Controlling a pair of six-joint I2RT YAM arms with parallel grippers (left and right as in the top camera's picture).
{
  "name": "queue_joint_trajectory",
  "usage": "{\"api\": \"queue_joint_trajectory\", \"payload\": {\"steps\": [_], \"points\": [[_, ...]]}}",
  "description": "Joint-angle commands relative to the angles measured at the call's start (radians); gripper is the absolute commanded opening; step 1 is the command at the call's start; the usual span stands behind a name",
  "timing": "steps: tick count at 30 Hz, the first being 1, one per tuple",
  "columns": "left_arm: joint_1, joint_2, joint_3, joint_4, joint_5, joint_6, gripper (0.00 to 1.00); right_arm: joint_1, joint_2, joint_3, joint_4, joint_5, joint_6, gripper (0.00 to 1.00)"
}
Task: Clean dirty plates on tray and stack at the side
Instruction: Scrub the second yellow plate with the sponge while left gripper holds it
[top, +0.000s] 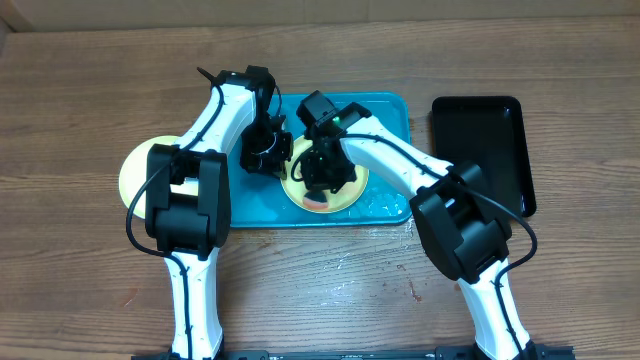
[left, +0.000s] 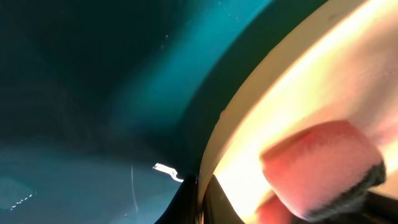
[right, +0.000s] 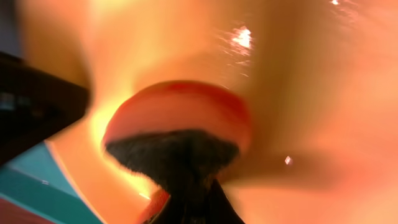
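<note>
Next, my right gripper wipes outward toward the plate's middle while my left gripper holds the plate, because the sponge is close to the plate's rim (top: 317, 209) on the side nearest my base.
A yellow-green plate (top: 352, 192) lies on the teal tray (top: 390, 115), with a red-orange patch (top: 320, 203) near its front edge. My left gripper (top: 278, 160) is shut on the plate's left rim; the left wrist view shows the rim (left: 249, 112) between the jaws (left: 199, 202). My right gripper (top: 326, 176) is over the plate, shut on a pink sponge with a dark scouring side (right: 180, 118), which presses on the plate's surface (right: 311, 93). The sponge also shows in the left wrist view (left: 320, 168). A second yellow-green plate (top: 135, 170) lies on the table left of the tray. The pale blue plate is out of view.
A narrower black tray (top: 480, 150) lies on the table right of the teal tray. Wet streaks (top: 385, 208) show on the teal tray's front right part. The wooden table (top: 340, 280) extends in front of both trays.
</note>
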Motion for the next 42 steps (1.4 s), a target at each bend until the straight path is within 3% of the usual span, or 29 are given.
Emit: {"api": "queue_joint_trajectory", "payload": {"steps": [1,7,26,37,42], "points": [[-0.006,0.047,-0.028,0.004,-0.03,0.023,0.04,-0.047,0.036,-0.003,-0.048,0.158,0.002,0.04],[-0.006,0.047,-0.028,0.005,-0.031,0.023,0.04,-0.104,0.036,-0.003,-0.047,0.325,0.001,0.04],[0.002,0.047,-0.028,0.004,-0.035,0.024,0.04,-0.116,0.036,0.022,0.078,0.514,-0.138,0.04],[0.001,0.047,-0.028,0.004,-0.033,0.024,0.04,-0.105,0.038,0.02,0.204,-0.045,-0.13,0.04],[0.001,0.047,-0.028,0.005,-0.034,0.024,0.04,-0.071,0.038,0.02,0.17,-0.124,-0.13,0.04]]}}
